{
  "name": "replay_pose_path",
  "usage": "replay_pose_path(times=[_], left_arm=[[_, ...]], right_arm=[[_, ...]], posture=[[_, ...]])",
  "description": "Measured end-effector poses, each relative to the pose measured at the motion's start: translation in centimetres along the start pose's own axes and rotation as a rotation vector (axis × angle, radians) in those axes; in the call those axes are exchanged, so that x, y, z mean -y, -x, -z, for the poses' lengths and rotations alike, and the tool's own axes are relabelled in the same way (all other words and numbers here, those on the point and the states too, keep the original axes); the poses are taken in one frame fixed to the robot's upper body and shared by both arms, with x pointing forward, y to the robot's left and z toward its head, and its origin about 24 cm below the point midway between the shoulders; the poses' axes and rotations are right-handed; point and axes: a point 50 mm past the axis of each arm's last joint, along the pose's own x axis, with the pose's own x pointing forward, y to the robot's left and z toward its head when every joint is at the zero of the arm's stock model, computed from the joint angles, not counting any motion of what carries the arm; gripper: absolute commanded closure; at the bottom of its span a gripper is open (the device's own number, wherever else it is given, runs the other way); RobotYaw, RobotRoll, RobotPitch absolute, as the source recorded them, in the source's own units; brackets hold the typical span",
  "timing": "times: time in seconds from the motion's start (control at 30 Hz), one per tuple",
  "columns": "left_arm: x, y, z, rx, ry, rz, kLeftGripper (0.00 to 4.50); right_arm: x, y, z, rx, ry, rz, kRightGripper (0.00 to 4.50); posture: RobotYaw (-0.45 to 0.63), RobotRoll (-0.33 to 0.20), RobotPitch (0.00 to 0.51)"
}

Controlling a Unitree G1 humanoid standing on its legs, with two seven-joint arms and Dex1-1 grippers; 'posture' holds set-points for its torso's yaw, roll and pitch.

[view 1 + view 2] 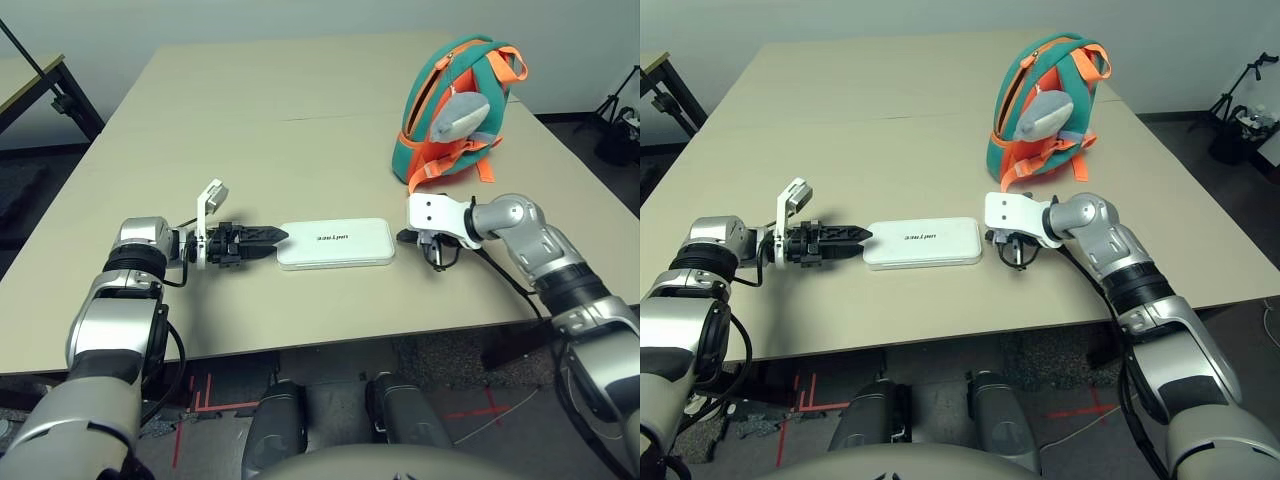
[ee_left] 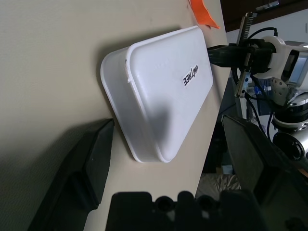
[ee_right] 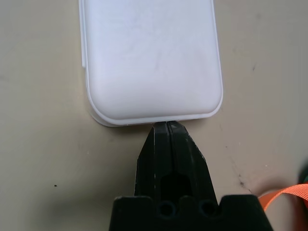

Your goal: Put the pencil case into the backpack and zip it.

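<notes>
The pencil case's end (image 1: 286, 247) is too shallow in my open left gripper. Next, my right gripper pushes the opposite end (image 1: 389, 243) deeper in before going to the backpack.
The white pencil case (image 1: 335, 243) lies flat near the table's front edge, between my two grippers. My left gripper (image 1: 272, 238) is at its left end, open, and in the left wrist view its fingers (image 2: 91, 159) stand wide on either side of that end of the case (image 2: 163, 91). My right gripper (image 3: 166, 126) is shut, with its tips touching the right end of the case (image 3: 149, 57). The teal and orange backpack (image 1: 455, 110) stands upright at the back right with a grey fish charm (image 1: 462, 115) on its front, behind my right arm.
The beige table (image 1: 250, 130) spreads wide behind the case. An orange strap (image 3: 288, 197) of the backpack lies close to my right gripper. A second table (image 1: 30, 80) stands at the far left, and dark stands (image 1: 620, 110) are on the floor at the right.
</notes>
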Motion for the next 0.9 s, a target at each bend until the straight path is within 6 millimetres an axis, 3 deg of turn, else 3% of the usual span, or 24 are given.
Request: replay_pose_path(times=[0.63, 0.8, 0.9], left_arm=[[-0.2, 0.6, 0.0, 0.009, 0.002, -0.021, 0.00], [-0.1, 0.0, 0.0, 0.001, -0.007, -0.005, 0.00], [-0.1, 0.0, 0.0, 0.001, -0.006, 0.000, 0.00]], right_arm=[[0.1, -1.9, -1.5, 0.006, 0.043, -0.050, 4.48], [-0.8, -4.4, -4.3, 0.097, 0.094, -0.113, 4.48], [-0.6, -4.3, -4.3, 0.095, 0.100, -0.111, 4.48]], posture=[[-0.16, 0.000, 0.029], [-0.16, 0.000, 0.024], [-0.16, 0.000, 0.024]])
